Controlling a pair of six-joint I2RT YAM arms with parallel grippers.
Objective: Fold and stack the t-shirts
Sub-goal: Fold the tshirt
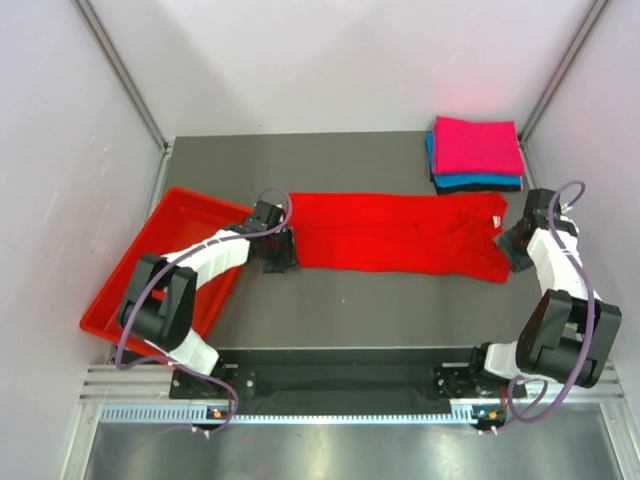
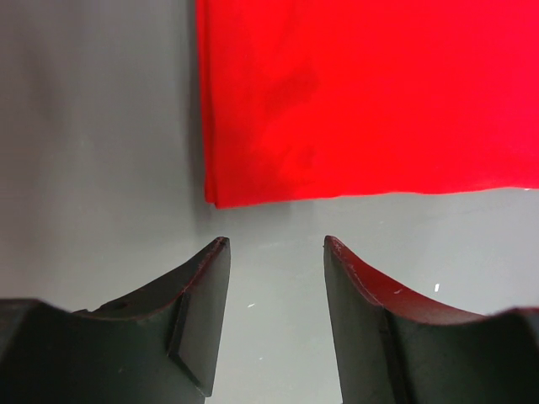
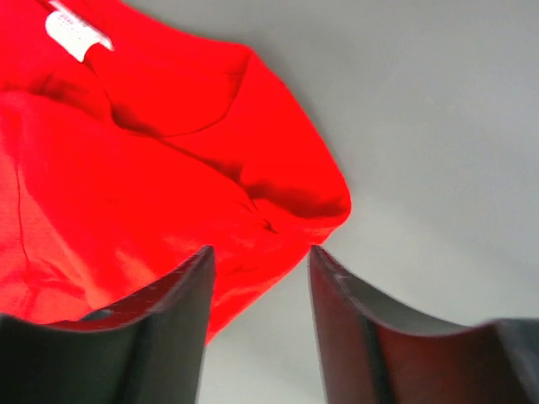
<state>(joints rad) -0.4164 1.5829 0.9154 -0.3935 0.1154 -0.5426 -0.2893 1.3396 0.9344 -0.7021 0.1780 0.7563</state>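
Note:
Next, I pull that hem corner (image 2: 222, 194) toward me with my left gripper, since the red t-shirt's near edge (image 1: 400, 271) slants, its hem corner farther outward than the collar end.
A bright red t-shirt (image 1: 400, 232) lies flat across the middle of the table, folded into a long strip, collar end at the right. My left gripper (image 1: 280, 262) is open at its left hem corner; in the left wrist view the red t-shirt (image 2: 362, 101) ends just beyond my empty fingertips (image 2: 221, 252). My right gripper (image 1: 512, 252) is open at the collar end; in the right wrist view the red t-shirt (image 3: 143, 168) lies partly between the jaws. A magenta-pink t-shirt (image 1: 477, 146) lies folded on a teal-blue t-shirt (image 1: 480, 182) at the back right. A black t-shirt shows at the bottom of the stack, under the blue one.
A rigid red plastic tray (image 1: 150, 270) sits at the left, partly off the dark table top (image 1: 350, 310), under my left arm. White enclosure walls with metal posts stand on three sides.

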